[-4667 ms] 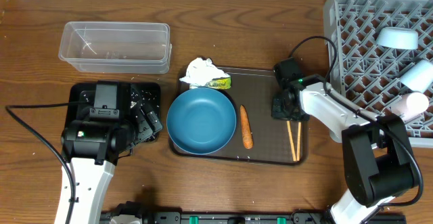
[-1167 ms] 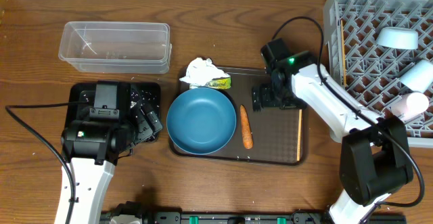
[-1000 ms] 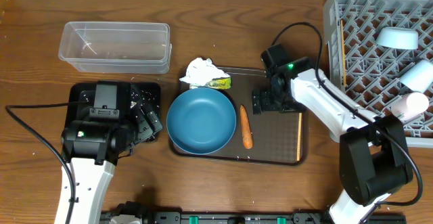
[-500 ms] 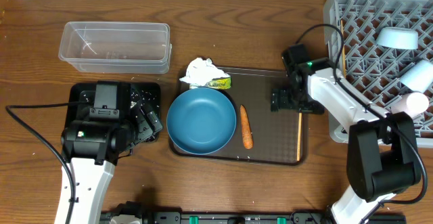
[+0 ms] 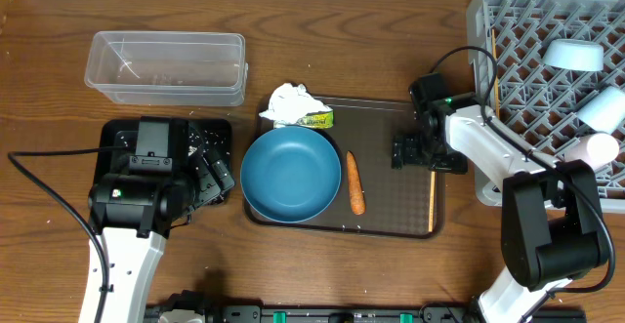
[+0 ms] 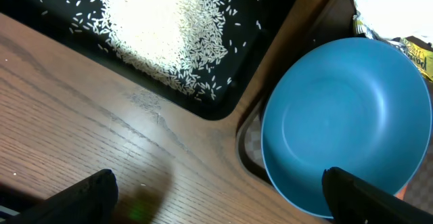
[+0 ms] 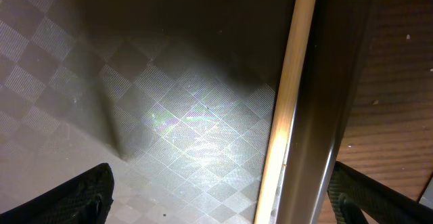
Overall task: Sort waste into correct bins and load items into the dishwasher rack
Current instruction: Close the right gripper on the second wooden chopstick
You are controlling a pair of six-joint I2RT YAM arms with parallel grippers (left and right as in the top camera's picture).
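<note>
My right gripper is to pull the chopstick [image 5: 432, 206] in toward the tray's flat bottom [image 5: 410, 202] before it lifts it to the grey rack, because the chopstick lies tight against the brown tray's rim.
My right gripper [image 5: 422, 154] hangs open over the right side of the brown tray [image 5: 391, 206]. A wooden chopstick [image 5: 431, 198] lies along the tray's right rim; in the right wrist view this chopstick [image 7: 287, 102] runs between the open fingers of the right gripper [image 7: 223, 204]. The other chopstick [image 5: 494, 64] rests in the grey rack [image 5: 527, 11], with a small light-blue bowl [image 5: 573, 55] and a white cup [image 5: 601, 108]. The teal bowl [image 5: 290, 175], carrot [image 5: 354, 182], tissue [image 5: 290, 101] and wrapper [image 5: 316, 120] are on the tray. My left gripper [image 6: 216, 207] stands open above the black tray's [image 5: 220, 133] corner, rice [image 6: 162, 28] inside.
A clear tub [image 5: 166, 66] stands at the back left behind the black tray. A second pale cup [image 5: 586, 150] lies in the rack's near right part. The rack's wall rises just right of the brown tray.
My right gripper has opened and now stands over the chopstick. Earlier two chopsticks lay on the tray; one now lies in the rack. The left arm is still.
</note>
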